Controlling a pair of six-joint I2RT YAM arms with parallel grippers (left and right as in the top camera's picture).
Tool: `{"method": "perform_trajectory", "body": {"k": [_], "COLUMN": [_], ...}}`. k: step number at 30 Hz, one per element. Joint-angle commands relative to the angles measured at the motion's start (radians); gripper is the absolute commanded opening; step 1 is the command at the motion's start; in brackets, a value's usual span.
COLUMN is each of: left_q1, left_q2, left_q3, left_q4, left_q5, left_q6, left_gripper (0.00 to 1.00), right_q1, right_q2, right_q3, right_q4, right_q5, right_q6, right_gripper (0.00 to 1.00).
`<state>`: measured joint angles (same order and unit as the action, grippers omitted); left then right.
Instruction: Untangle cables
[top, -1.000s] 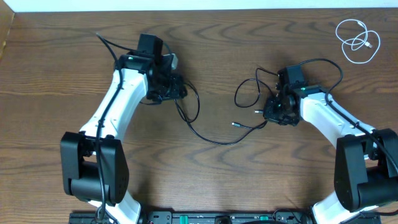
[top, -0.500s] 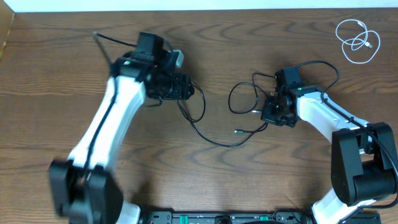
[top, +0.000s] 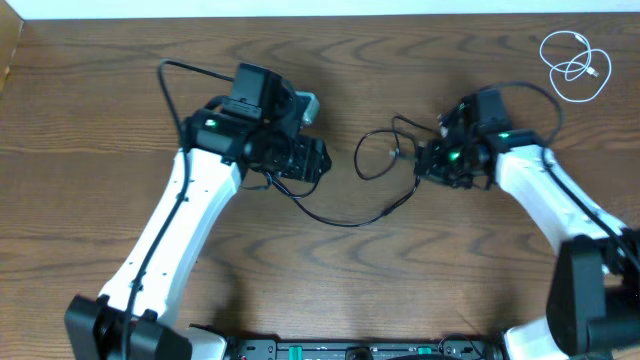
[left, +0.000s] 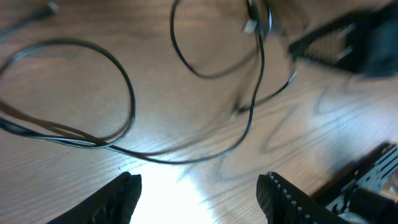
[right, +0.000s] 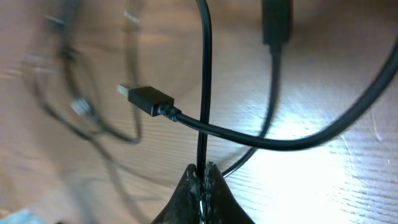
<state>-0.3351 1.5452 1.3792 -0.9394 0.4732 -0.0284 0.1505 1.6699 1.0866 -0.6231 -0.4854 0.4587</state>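
Note:
The piece of cable in my right gripper lies across the other black cable (right: 275, 62) close to that cable's plug, so I should raise that piece clear and move it toward the white cable (top: 576, 68).
A thin black cable (top: 350, 224) runs across the table's middle between both arms, with a loop (top: 372, 158) near the right arm. My right gripper (top: 432, 160) is shut on a strand of this black cable (right: 204, 74), which rises straight out of the closed tips of the gripper (right: 203, 171). A small plug end (right: 146, 96) hangs just left of that strand. My left gripper (top: 318, 160) is open above the table, and nothing lies between its fingers (left: 118, 199). Black cable loops (left: 127, 93) lie ahead of it. A coiled white cable (top: 574, 66) lies apart at the far right corner.
Thicker black cords (top: 165, 72) arc off the left arm, and another (top: 545, 100) off the right arm. The table's far edge (top: 320, 14) meets a white strip. The robot bases (top: 350, 350) line the near edge.
The left arm swung right toward the centre and its jaws stand a little wider. The right gripper closed on the black cable and pulled away from me, dragging the loop with it.

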Motion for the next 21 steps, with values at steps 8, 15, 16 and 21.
{"method": "perform_trajectory", "body": {"k": [8, 15, 16, 21], "left_q1": [-0.116, -0.137, -0.137, -0.134], "left_q2": [0.178, 0.213, 0.213, 0.213], "left_q3": [-0.018, -0.018, -0.018, -0.018], "left_q4": [-0.005, 0.054, 0.060, 0.077], "left_q5": [0.010, 0.010, 0.010, 0.010], "left_q6": [0.147, 0.155, 0.154, 0.148], "left_gripper": [0.64, 0.64, 0.64, 0.64], "right_q1": [-0.124, -0.145, -0.138, -0.065], "right_q2": [-0.050, -0.050, -0.050, -0.032], "right_q3": [0.028, 0.184, 0.187, 0.187], "right_q4": [-0.015, -0.010, 0.002, 0.089], "right_q5": [-0.268, -0.216, -0.195, -0.049], "right_q6": [-0.066, -0.095, -0.084, -0.010], "right_gripper": [0.01, 0.01, 0.01, 0.01]}}
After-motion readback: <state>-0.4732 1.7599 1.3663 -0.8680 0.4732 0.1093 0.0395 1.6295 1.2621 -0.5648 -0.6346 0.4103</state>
